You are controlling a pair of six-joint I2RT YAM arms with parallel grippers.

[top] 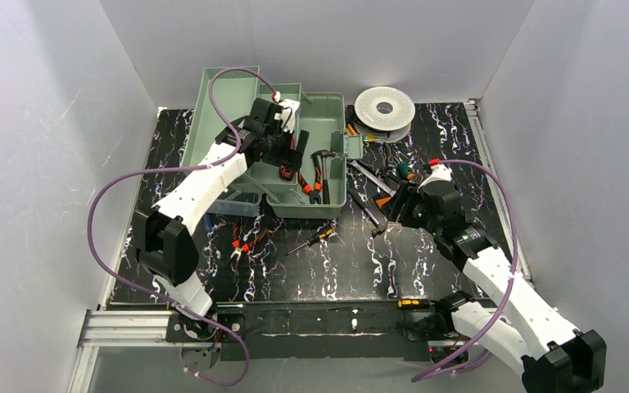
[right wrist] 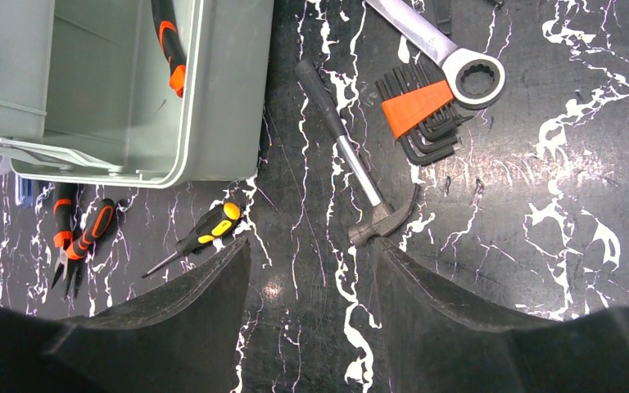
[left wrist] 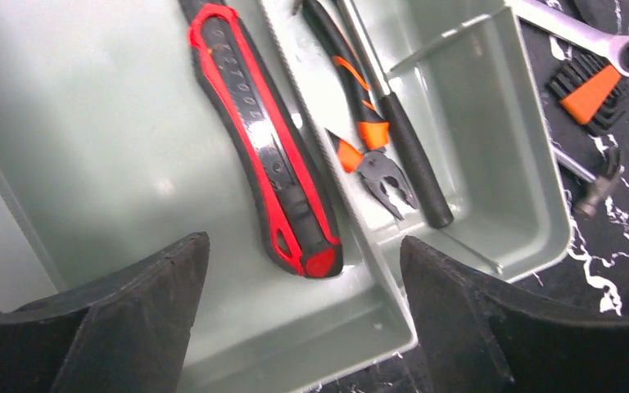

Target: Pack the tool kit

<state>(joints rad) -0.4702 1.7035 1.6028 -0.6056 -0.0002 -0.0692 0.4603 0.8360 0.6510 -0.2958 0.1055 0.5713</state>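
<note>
Next, I take the hammer's handle (right wrist: 359, 170) with my right gripper and pass the hammer to my left gripper, because the hammer lies across the toolbox from the empty tray (top: 223, 115).
The sage-green toolbox (top: 330, 115) stands open at the back of the mat. My left gripper (top: 289, 164) hangs over it, open and empty (left wrist: 303, 278). Below it a red knife (left wrist: 266, 147) lies in the middle compartment of the box (left wrist: 90, 147). Orange-handled pliers (left wrist: 360, 131) lie in the compartment to its right. My right gripper (top: 397, 209) is open and empty (right wrist: 311, 270) above the mat. A hammer (right wrist: 352, 155) lies just ahead of its right finger. A yellow-black screwdriver (right wrist: 201, 233) lies by its left finger.
A white perforated spool (top: 384, 108) sits at the back right. On the mat lie a wrench (right wrist: 450, 49), a hex-key set in an orange holder (right wrist: 422, 110) and more orange pliers (right wrist: 78, 237). A translucent part (top: 233, 205) lies left of the box.
</note>
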